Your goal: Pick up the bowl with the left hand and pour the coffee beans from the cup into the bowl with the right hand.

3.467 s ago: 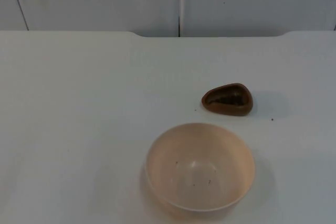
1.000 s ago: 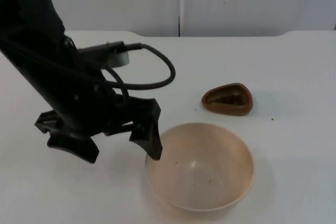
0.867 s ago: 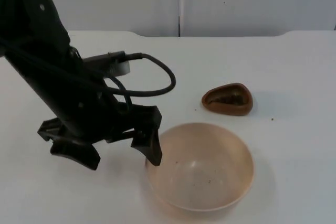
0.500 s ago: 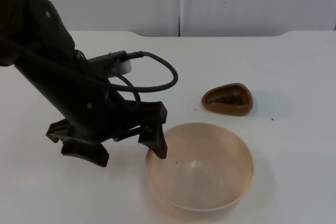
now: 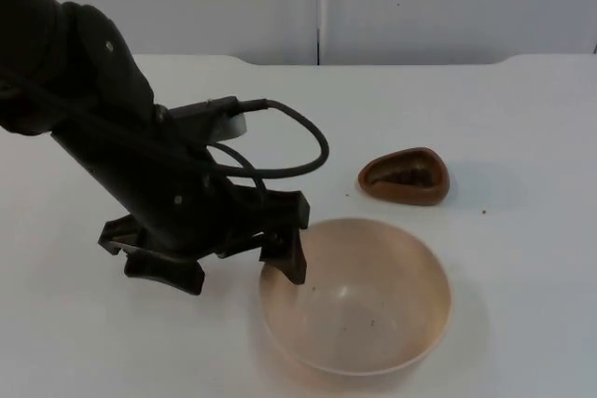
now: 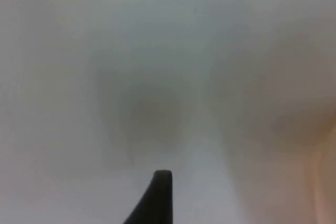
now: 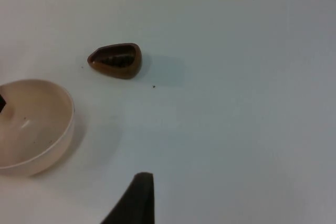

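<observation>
My gripper will pour the coffee beans [image 5: 415,176], and they will cover just part of the bowl's bottom, as the cup is small next to the wide bowl [image 5: 356,295].
A pale peach bowl [image 5: 401,253] stands near the table's front edge, holding only a few dark specks. Behind it to the right lies a small brown teardrop-shaped cup [image 5: 405,176] with tiny dark bits inside. My left gripper [image 5: 227,267] is open wide at the bowl's left side. One of its fingers [image 5: 291,263] is at the bowl's left rim and the other is over the bare table further left. The left wrist view is blurred, with the peach bowl [image 6: 326,182] at its edge. My right gripper [image 7: 137,200] waits off to the right, facing the cup [image 7: 115,60] and bowl [image 7: 62,109].
A stray dark speck [image 5: 483,212] lies on the white table right of the cup, and it appears again as a speck [image 7: 154,86] in the right wrist view. The grey partition wall [image 5: 317,2] closes the far side.
The left arm has come in from the upper left and moved right and down toward the bowl, bringing one finger to its left rim. Bowl and cup have not moved.
</observation>
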You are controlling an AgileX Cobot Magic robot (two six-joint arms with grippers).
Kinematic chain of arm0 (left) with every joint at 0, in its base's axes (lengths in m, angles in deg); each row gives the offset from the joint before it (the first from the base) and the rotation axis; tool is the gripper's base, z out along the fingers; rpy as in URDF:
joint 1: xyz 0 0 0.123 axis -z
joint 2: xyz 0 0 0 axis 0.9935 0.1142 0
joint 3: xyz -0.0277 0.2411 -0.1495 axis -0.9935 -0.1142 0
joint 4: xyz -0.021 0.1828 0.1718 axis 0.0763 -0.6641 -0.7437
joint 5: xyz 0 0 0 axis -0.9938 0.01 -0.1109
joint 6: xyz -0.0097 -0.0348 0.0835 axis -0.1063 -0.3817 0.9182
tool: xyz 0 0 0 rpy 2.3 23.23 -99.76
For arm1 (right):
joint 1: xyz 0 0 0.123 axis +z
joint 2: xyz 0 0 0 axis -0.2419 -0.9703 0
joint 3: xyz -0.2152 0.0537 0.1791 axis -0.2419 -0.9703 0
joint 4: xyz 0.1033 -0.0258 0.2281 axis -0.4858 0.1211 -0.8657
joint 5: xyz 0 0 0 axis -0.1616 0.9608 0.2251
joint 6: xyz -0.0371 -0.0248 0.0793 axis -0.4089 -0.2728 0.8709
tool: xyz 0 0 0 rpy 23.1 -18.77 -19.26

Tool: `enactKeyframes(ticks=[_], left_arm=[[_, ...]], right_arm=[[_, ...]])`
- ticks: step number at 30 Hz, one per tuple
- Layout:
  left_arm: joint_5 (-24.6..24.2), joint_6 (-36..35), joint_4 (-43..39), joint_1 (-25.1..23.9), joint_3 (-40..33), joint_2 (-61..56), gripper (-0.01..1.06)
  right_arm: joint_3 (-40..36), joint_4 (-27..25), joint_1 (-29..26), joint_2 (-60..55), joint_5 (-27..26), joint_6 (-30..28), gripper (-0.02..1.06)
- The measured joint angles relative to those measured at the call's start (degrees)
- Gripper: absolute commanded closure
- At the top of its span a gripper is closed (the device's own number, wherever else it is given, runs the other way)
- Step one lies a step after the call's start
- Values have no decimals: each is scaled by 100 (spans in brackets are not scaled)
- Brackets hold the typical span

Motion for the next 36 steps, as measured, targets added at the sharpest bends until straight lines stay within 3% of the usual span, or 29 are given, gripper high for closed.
enactKeyframes(ticks=[5, 7, 8, 9, 13, 14, 19, 20, 21, 31, 34, 36], left_arm=[[25, 89, 0, 0, 0, 3, 20], [25, 102, 5, 0, 0, 27, 25], [25, 102, 5, 0, 0, 27, 33], [25, 102, 22, 0, 0, 42, 33], [25, 112, 44, 0, 0, 64, 59], [25, 112, 73, 0, 0, 64, 59], [14, 112, 122, 0, 0, 64, 94], [14, 112, 123, 0, 0, 64, 94], [14, 112, 123, 0, 0, 64, 103], [-20, 76, 80, 0, 0, -450, 105], [-81, -188, -211, -41, 0, -716, 105], [-251, -783, -884, -189, 0, -1038, 105]], right_arm=[[0, 0, 0, 0, 0, 0, -1], [0, 0, 0, 0, 0, 0, -1], [0, 0, 0, 0, 0, 0, -1], [0, 0, 0, 0, 0, 0, -1], [0, 0, 0, 0, 0, 0, -1], [0, 0, 0, 0, 0, 0, -1], [0, 0, 0, 0, 0, 0, -1], [0, 0, 0, 0, 0, 0, -1], [0, 0, 0, 0, 0, 0, -1], [0, 0, 0, 0, 0, 0, -1], [0, 0, 0, 0, 0, 0, -1], [0, 0, 0, 0, 0, 0, -1]])
